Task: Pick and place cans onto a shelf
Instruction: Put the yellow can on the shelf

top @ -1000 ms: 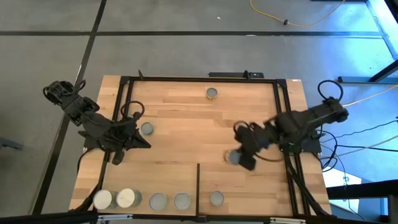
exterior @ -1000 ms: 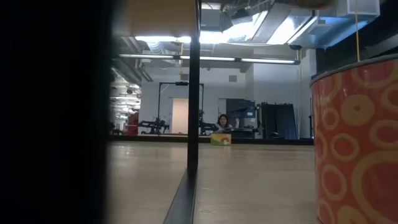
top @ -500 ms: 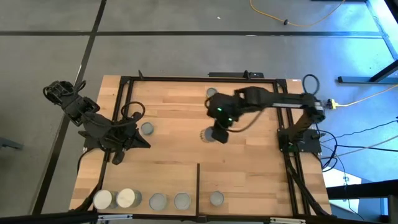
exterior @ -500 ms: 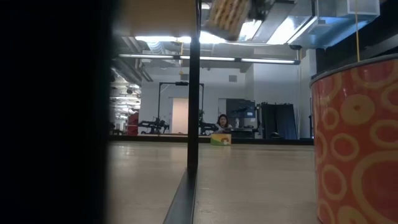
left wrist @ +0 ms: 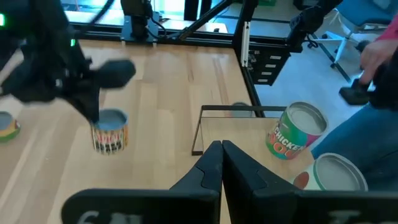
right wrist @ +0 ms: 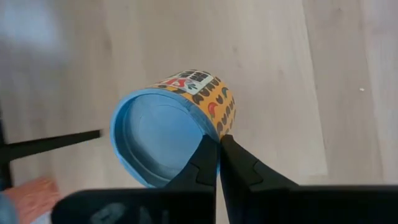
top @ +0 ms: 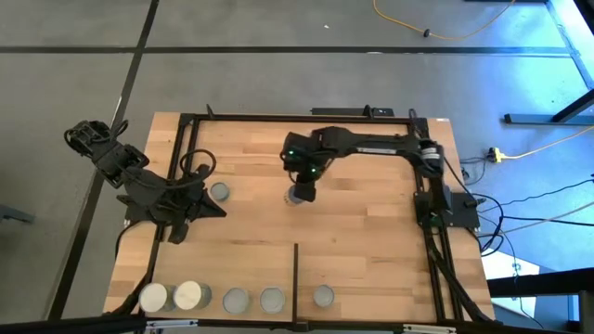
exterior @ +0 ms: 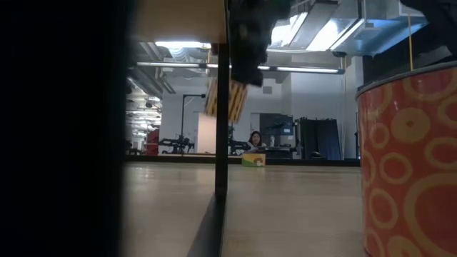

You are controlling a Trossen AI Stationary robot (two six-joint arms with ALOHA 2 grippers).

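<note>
The can hangs tilted from my right gripper and the shelf (top: 227, 267) lies nearer my left gripper, so I should stand the can in the middle of the table for my left gripper.
My right gripper (right wrist: 218, 147) hangs over the middle of the table, shut on a can (top: 298, 196) with a blue top and orange patterned side (left wrist: 110, 131). In the low view this can (exterior: 227, 100) shows tilted in the air. My left gripper (left wrist: 221, 155) waits shut at the table's left, touching nothing, with a grey-topped can (top: 219, 192) standing beside it. Several more cans (top: 236, 300) stand in a row along the near edge, two of them wider with whitish tops (top: 189, 295). The shelf's thin black upright edge (top: 295, 269) rises there, its pale board (left wrist: 231, 130) beside a green can (left wrist: 292, 132). My right gripper pinches the can's blue top rim (right wrist: 200, 132) between its two fingers, at one spot on the rim. The fingers come from above, slanting down. The can hangs tilted below them, clear of the table.
Black frame rails (top: 186, 148) run along the table's left, far and right sides. A large orange ring-patterned can (exterior: 407, 164) stands close before the low camera. A person's hand (left wrist: 379, 50) shows beyond the table's near edge. Bare planks lie between the held can and the near row.
My right gripper has swung with the can from the table's right side toward the left and a little toward the far edge, sinking as it went. The can has stayed clear of the table and has come down into the low view.
</note>
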